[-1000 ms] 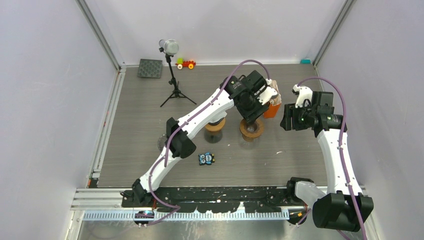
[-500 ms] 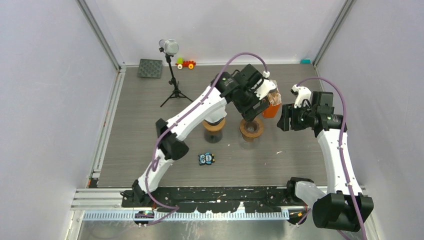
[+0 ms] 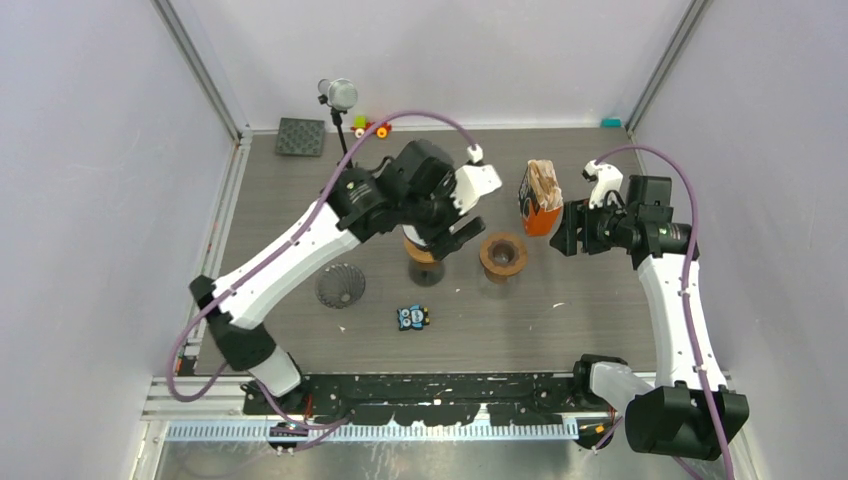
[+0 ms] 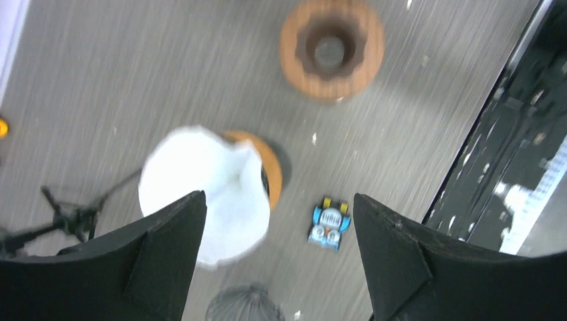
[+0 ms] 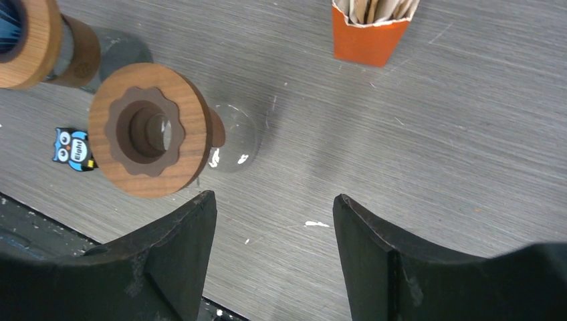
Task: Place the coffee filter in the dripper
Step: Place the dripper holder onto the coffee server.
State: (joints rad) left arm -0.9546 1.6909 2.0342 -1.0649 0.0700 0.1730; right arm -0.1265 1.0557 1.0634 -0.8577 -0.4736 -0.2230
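Note:
The white filter (image 4: 200,190) is lying over the stand and the dark see-through ribbed cone is free, so my left gripper should go to the cone's rim (image 3: 332,267) next and close there.
An empty stand with a glass base and a brown wooden collar is mid-table; it also shows in the left wrist view (image 4: 331,47) and the right wrist view (image 5: 147,130). An orange box (image 3: 541,212) of tan coffee filters (image 5: 374,10) stands behind it to the right. My left gripper (image 3: 447,232) is open above a second wooden stand (image 3: 428,252). In the left wrist view a blurred white filter-like sheet (image 4: 200,194) lies over that stand (image 4: 271,170) beside my left gripper (image 4: 279,197); I cannot tell whether a finger touches it. My right gripper (image 3: 567,230) is open and empty (image 5: 274,196), right of the empty stand.
A dark mesh cone (image 3: 341,285) lies left of the stand. A small blue owl toy (image 3: 412,317) lies in front of it. A microphone on a tripod (image 3: 345,150), a dark square pad (image 3: 301,136) and toy bricks (image 3: 372,127) are at the back.
My left arm has swung left, from over the orange box and empty stand to over the second wooden stand, uncovering the empty stand and the mesh cone. The right gripper has barely shifted.

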